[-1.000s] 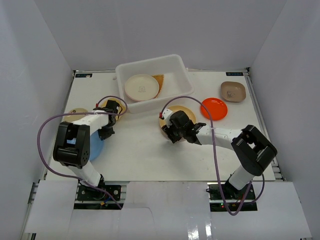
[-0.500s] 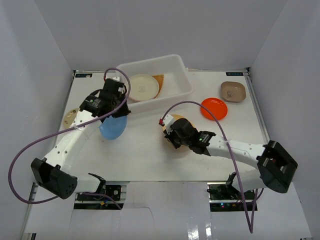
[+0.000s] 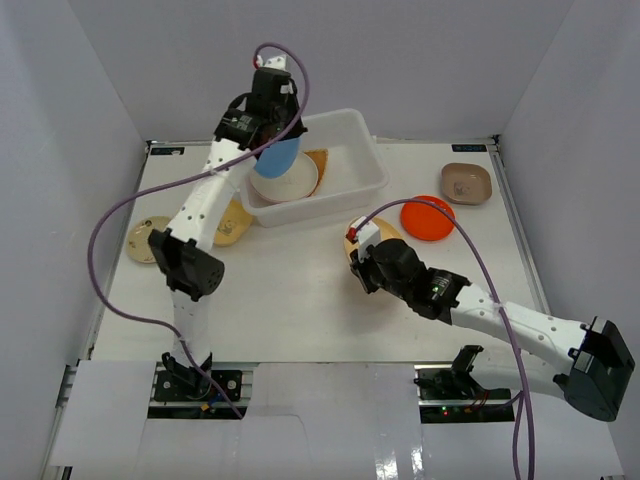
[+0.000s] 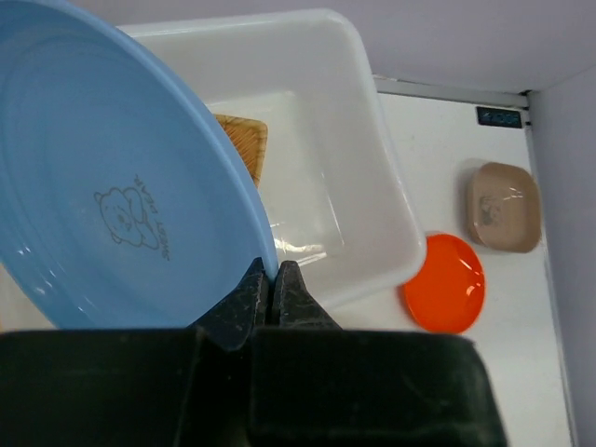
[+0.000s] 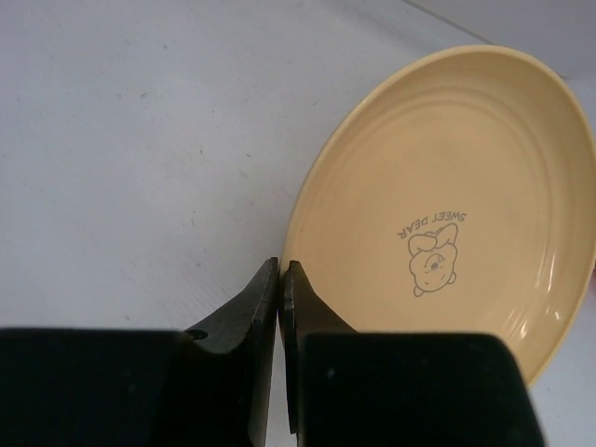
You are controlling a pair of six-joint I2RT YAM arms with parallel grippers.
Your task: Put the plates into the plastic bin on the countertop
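My left gripper's blue plate (image 3: 276,158) blocks the yellow plate's way to the cream plate (image 3: 290,187), so my left gripper should lower the blue plate there and back out first.
My left gripper (image 3: 273,143) is raised over the far left part of the white plastic bin (image 3: 375,165) and is shut on the rim of a blue plate (image 3: 281,158), held tilted; the left wrist view shows the plate (image 4: 121,186) and jaws (image 4: 272,270) over the bin (image 4: 372,186). A cream plate (image 3: 284,178) and the woven tray (image 3: 318,160) lie in the bin. My right gripper (image 3: 362,250) is shut on the rim of a yellow plate (image 5: 447,205) just above the countertop (image 5: 140,140), in front of the bin.
A red-orange plate (image 3: 428,217) and a brown squarish dish (image 3: 466,183) lie right of the bin. A tan plate (image 3: 150,238) and a yellowish plate (image 3: 233,224) lie at the left, by the left arm. White walls enclose the countertop.
My left arm lifted the blue plate from the left of the table up and over the bin. My right arm lifted the yellow plate off the countertop.
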